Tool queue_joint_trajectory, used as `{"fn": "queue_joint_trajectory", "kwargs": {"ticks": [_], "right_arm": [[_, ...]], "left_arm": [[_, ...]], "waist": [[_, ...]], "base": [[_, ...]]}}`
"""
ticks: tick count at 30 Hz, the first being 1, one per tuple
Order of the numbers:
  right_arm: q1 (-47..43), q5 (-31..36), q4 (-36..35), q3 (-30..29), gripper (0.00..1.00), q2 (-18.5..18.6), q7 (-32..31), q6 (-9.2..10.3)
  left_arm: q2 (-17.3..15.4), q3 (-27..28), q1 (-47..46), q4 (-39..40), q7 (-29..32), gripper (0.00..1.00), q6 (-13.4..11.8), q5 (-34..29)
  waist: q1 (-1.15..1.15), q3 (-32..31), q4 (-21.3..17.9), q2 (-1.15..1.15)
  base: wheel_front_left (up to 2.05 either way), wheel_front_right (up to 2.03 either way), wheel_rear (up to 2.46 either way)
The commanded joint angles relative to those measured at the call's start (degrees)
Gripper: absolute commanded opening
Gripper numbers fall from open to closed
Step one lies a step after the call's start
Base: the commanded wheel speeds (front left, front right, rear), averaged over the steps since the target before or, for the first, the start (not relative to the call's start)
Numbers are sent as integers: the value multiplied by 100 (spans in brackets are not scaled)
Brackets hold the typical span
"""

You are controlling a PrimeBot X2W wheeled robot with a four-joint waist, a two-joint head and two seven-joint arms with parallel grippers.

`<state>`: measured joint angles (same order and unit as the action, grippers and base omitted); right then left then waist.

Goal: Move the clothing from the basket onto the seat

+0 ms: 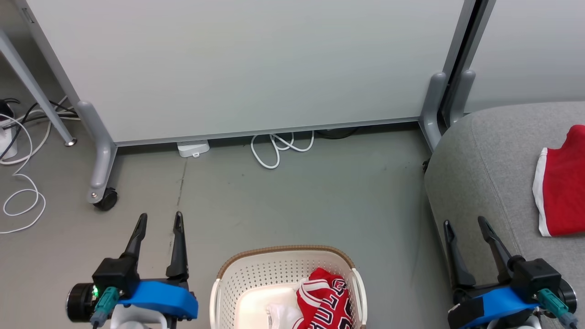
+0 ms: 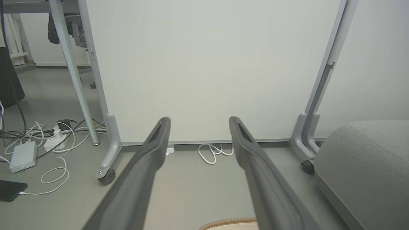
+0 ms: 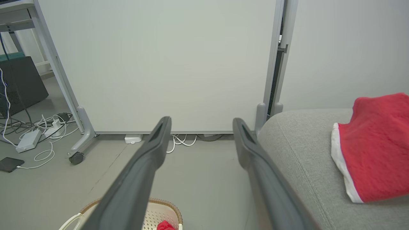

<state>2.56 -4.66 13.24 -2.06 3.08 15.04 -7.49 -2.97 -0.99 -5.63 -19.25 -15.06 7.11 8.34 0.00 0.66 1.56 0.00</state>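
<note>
The red jersey (image 1: 327,299) has white cloth (image 1: 284,315) tucked against it, so the jersey will pull the cloth along and leave the basket empty when the robot lifts.
The cream perforated basket (image 1: 256,278) with a brown rim sits on the floor at the bottom centre of the head view. In its right half lies a red jersey (image 1: 324,301) with black-and-white lettering. A plain red garment with white trim (image 1: 560,187) lies on the grey seat (image 1: 480,173) at the right, seen also as the red garment (image 3: 377,147) on the seat (image 3: 300,150) in the right wrist view. My left gripper (image 1: 160,219) stands open left of the basket, holding nothing. My right gripper (image 1: 464,224) is open and empty over the seat's left edge. The basket rim (image 2: 230,222) shows low in the left wrist view.
A wheeled white partition (image 1: 256,68) stands behind the basket, with a castor (image 1: 106,198) at its left foot. White cables (image 1: 281,146) lie under it, and more cables and adapters (image 2: 41,143) at the far left. A table leg (image 1: 32,87) slants at the left.
</note>
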Motion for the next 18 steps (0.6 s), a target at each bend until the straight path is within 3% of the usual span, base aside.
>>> {"fn": "queue_joint_trajectory", "kwargs": {"ticks": [1, 9, 18], "right_arm": [[82, -4, -11, 6, 100, -18, 23, -1], [375, -23, -135, 46, 100, -16, 22, -1], [1031, -25, -400, 68, 100, -1, 22, -1]], "left_arm": [[11, -72, -131, -29, -17, 100, 38, -31], [-17, -672, -765, -485, -16, 100, 36, 146], [-292, -1472, -1869, -1299, -17, 100, 36, 435]], "waist": [[0, 22, -25, 0], [0, 403, -299, 0], [0, 1395, -817, 0]], "base": [[0, 0, 0], [0, 0, 0], [0, 0, 0]]}}
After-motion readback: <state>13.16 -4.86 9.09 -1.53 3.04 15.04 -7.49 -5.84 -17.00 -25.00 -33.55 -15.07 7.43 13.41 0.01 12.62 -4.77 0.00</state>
